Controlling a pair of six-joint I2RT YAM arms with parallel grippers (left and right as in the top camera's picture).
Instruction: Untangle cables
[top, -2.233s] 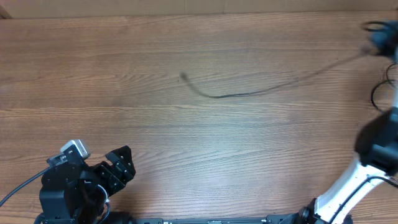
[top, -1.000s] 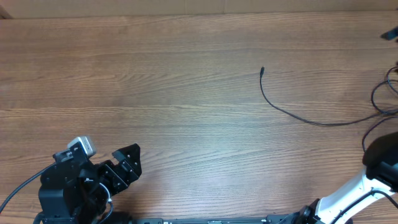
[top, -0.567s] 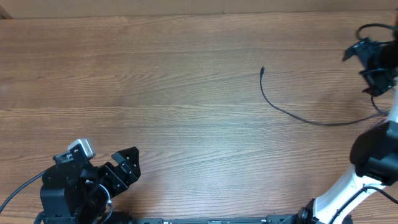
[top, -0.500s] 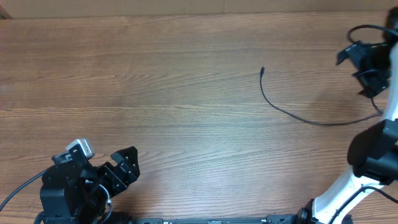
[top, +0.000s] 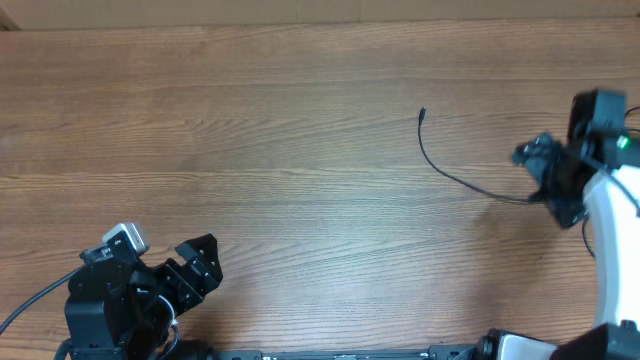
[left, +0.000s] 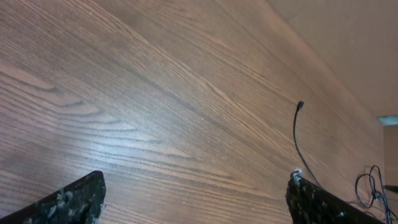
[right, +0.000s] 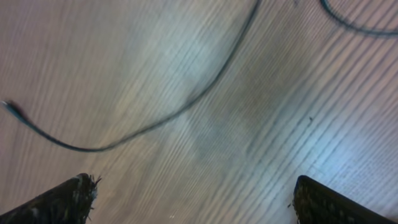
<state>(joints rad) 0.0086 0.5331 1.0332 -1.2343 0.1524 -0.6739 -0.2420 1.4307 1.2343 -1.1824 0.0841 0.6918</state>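
My right gripper should keep lowering open toward that single piece of cable (top: 505, 198) until the fingers straddle it, with the thin black cable (right: 208, 90) clear of the second cord.
One thin black cable (top: 452, 178) lies loose on the wooden table (top: 250, 150), its plug tip (top: 422, 114) pointing to the far side and its cord curving right. My right gripper (top: 541, 180) hangs open over the cord's right part, nothing between its fingers. In the right wrist view the cable (right: 155, 123) curves across the wood ahead of the open right gripper (right: 199, 202), and a second cord (right: 351, 26) shows at the top right. My left gripper (top: 196, 266) stands open at the near left, far from the cable (left: 296, 140), which the left wrist view shows.
More thin black loops (left: 372, 185) lie at the far right in the left wrist view. A pale wall (left: 348, 37) runs behind the table's far edge. The right arm's white link (top: 612, 230) fills the right border of the overhead view.
The right arm swung in from the far right edge toward the near side and now hovers over the cable's right part. The cable shifted right; the left gripper stayed put.
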